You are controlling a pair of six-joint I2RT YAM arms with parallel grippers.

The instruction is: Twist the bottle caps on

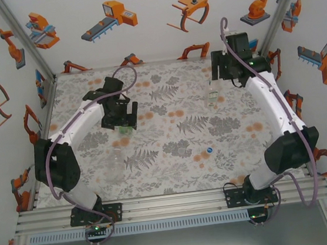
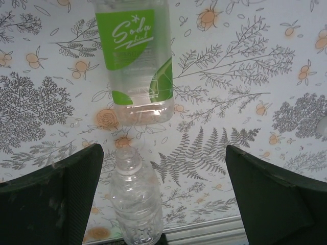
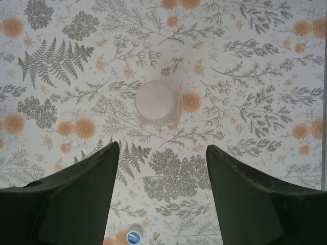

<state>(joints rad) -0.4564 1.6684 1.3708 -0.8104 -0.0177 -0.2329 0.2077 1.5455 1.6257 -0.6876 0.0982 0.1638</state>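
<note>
I should keep lowering my left gripper's open fingers, which line up across the plain bottle's narrow width (image 2: 137,200), toward its body (image 1: 115,168) until they close around it.
The green-label bottle (image 2: 135,61) lies on its side on the mat, its neck out of the left wrist view. The plain bottle (image 2: 137,201) lies just below it, its open neck pointing at the green-label bottle's base. My left gripper (image 2: 163,196) hangs open above both, touching neither; from above it (image 1: 122,120) covers the green-label bottle (image 1: 126,128). The slim bottle (image 1: 213,96) stands upright at the back right with the white cap (image 3: 155,100) on top. My right gripper (image 3: 161,196) is open above it. The blue cap (image 3: 133,237) lies loose on the mat (image 1: 210,150). The green cap is hidden.
The flowered mat (image 1: 174,168) covers the table, with patterned walls on three sides. A metal rail (image 1: 173,204) runs along the near edge, where both arm bases are bolted. The plain bottle (image 1: 116,163) lies near the left arm's lower link.
</note>
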